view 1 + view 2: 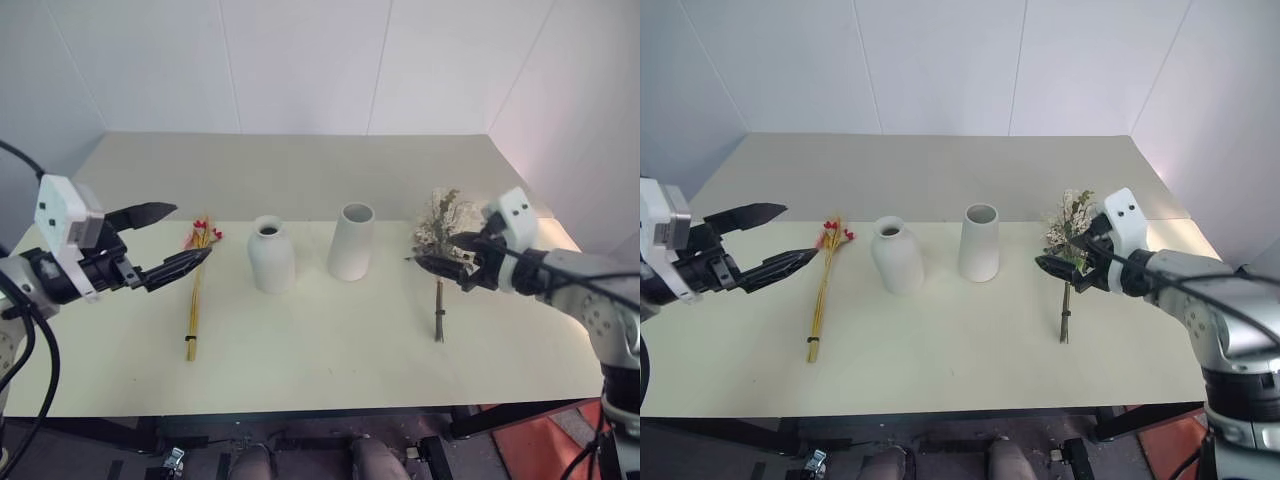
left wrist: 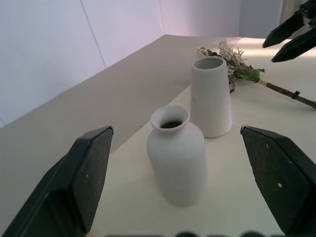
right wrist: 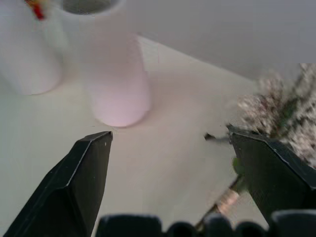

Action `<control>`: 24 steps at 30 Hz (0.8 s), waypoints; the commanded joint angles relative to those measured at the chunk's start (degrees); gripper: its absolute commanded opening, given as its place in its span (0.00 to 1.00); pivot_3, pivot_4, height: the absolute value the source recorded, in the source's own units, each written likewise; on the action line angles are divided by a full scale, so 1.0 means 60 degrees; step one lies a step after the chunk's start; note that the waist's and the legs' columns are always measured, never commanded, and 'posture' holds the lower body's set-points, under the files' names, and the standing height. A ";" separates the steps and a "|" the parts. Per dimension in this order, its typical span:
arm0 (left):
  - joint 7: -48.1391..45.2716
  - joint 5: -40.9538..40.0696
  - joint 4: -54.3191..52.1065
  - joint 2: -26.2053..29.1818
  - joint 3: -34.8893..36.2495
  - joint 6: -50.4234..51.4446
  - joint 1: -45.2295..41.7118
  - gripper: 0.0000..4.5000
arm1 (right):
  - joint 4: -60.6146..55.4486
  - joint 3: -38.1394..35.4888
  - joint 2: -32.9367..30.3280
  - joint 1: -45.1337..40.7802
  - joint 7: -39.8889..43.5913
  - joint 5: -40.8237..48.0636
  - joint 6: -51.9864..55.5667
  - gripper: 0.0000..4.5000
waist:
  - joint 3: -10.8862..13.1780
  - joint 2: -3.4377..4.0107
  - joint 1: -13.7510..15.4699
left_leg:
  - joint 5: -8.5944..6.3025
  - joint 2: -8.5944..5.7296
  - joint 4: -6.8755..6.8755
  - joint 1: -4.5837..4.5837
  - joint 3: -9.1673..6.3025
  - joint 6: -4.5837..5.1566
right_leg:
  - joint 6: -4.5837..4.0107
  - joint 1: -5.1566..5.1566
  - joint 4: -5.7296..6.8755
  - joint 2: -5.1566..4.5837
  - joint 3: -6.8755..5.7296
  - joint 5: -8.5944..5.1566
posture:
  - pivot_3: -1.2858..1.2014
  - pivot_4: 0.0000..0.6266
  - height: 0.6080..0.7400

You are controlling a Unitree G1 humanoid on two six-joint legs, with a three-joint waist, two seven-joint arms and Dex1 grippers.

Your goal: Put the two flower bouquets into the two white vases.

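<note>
My gripper will lift the bushy bouquet by its taped stems, and the bouquet's head (image 1: pixel 437 226) will stay up in one bunch because tan tape (image 3: pixel 227 201) binds those stems together.
The slim bouquet (image 1: pixel 193 300) of yellow stems with red blossoms lies on the table's left. My left gripper (image 1: pixel 192 230) hangs open above its blossom end, pointing at the vases. The squat narrow-necked vase (image 1: pixel 271 255) and the taller wide-mouthed vase (image 1: pixel 352 242) stand upright side by side mid-table. On the right lies the bushy bouquet (image 1: pixel 445 215), its stem (image 1: pixel 439 310) towards the front edge. My right gripper (image 1: pixel 440 252) is open over the lower part of its head, holding nothing. The left wrist view shows both vases (image 2: pixel 177 158) (image 2: pixel 211 96).
The cream table (image 1: pixel 320 350) has bare room in front of the vases and a wide stretch behind them up to the white walls. Its front edge runs close below both bouquets' stem ends.
</note>
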 commanded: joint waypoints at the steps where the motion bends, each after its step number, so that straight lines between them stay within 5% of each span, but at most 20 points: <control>1: -0.0236 -0.0122 0.0073 0.0012 -0.0135 -0.0352 -0.0427 1.00 | 0.0771 0.0249 0.0766 -0.0935 -0.1528 -0.0734 0.2394 1.00 | 0.0000 0.0000 -0.0034 | 0.0000 0.0000 -0.0001 -0.0002 0.0000 0.0000 | 0.0000 -0.0001 -0.0002 0.0001 0.0000 0.0000 | 0.52 0.24 1.00; 11: -0.0344 -0.0221 0.0131 -0.0049 -0.0275 -0.0371 -0.0775 1.00 | 0.3957 0.0858 0.2126 -0.2207 -0.2633 -0.2350 0.3010 0.96 | 0.0000 0.0001 -0.0035 | 0.0001 -0.0004 0.0001 -0.0035 -0.0001 0.0002 | 0.0063 -0.0015 -0.0008 0.0000 0.0000 0.0033 | 0.52 0.24 1.00; 13: -0.0328 -0.0222 0.0072 -0.0066 -0.0233 -0.0380 -0.0709 1.00 | 0.4348 0.1092 0.2159 -0.2288 -0.2550 -0.2602 0.2386 0.88 | -0.0001 0.0000 -0.0064 | 0.0001 -0.0004 0.0002 -0.0032 -0.0001 0.0002 | 0.0065 -0.0013 -0.0008 0.0001 0.0001 0.0034 | 0.52 0.24 1.00; 24: -0.0188 -0.0288 -0.0193 -0.0143 0.0002 -0.0369 -0.0272 1.00 | 0.4928 0.0454 0.2419 -0.2400 -0.2584 -0.3200 0.0481 0.07 | -0.0001 0.0000 -0.0222 | 0.0001 -0.0003 0.0001 -0.0026 -0.0004 0.0002 | 0.0076 -0.0004 -0.0007 0.0001 0.0000 0.0040 | 0.52 0.24 1.00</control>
